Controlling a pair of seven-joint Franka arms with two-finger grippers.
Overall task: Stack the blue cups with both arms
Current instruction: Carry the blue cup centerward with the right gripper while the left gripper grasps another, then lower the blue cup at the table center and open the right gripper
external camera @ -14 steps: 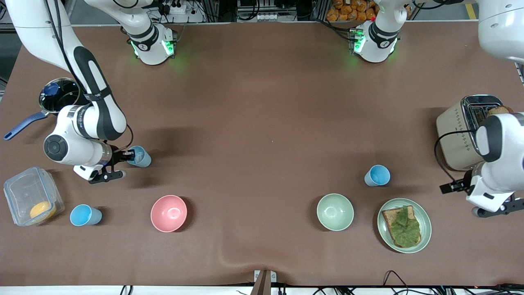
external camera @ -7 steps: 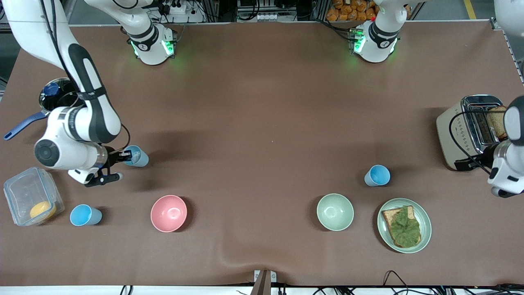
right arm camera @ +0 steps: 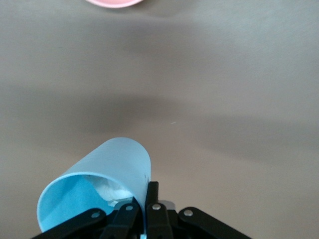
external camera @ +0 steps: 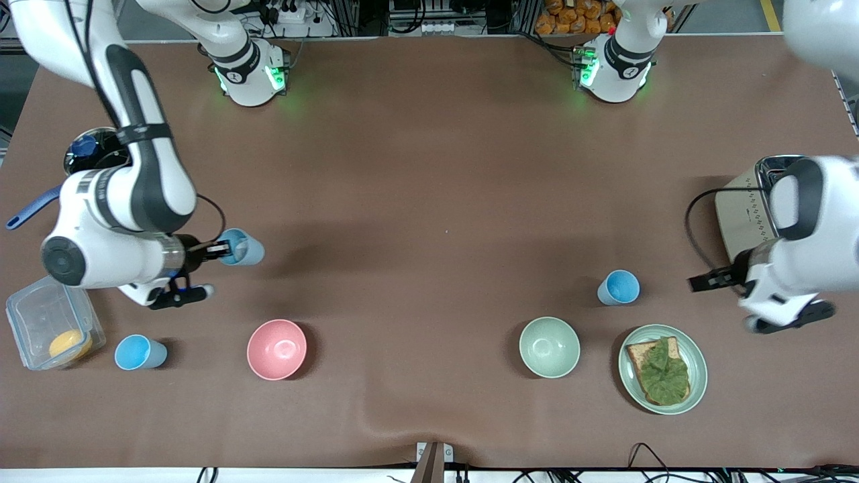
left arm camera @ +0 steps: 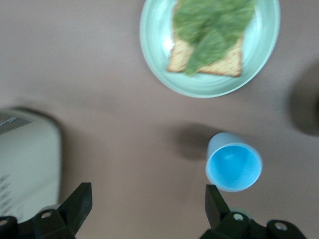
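Note:
My gripper will lower the brighter blue cup, which narrows toward its base, so it will sink mostly inside the pale blue cup, its rim showing above.
A pale blue cup with a white lump inside hangs tilted just above the table, my right gripper shut on its rim. A second blue cup stands nearer the front camera, beside the plastic box. A brighter blue cup stands upright toward the left arm's end, next to the plate. My left gripper is open over the table between that cup and the toaster. In the left wrist view the cup sits just outside one fingertip, with nothing between the fingers.
A pink bowl and a green bowl sit nearer the front camera. A green plate carries toast with lettuce. The toaster is under the left arm. A clear box and a pot stand at the right arm's end.
My right gripper has lifted the pale cup and carried it slightly toward the table's middle. The left arm has swung in from the toaster toward the bright blue cup.

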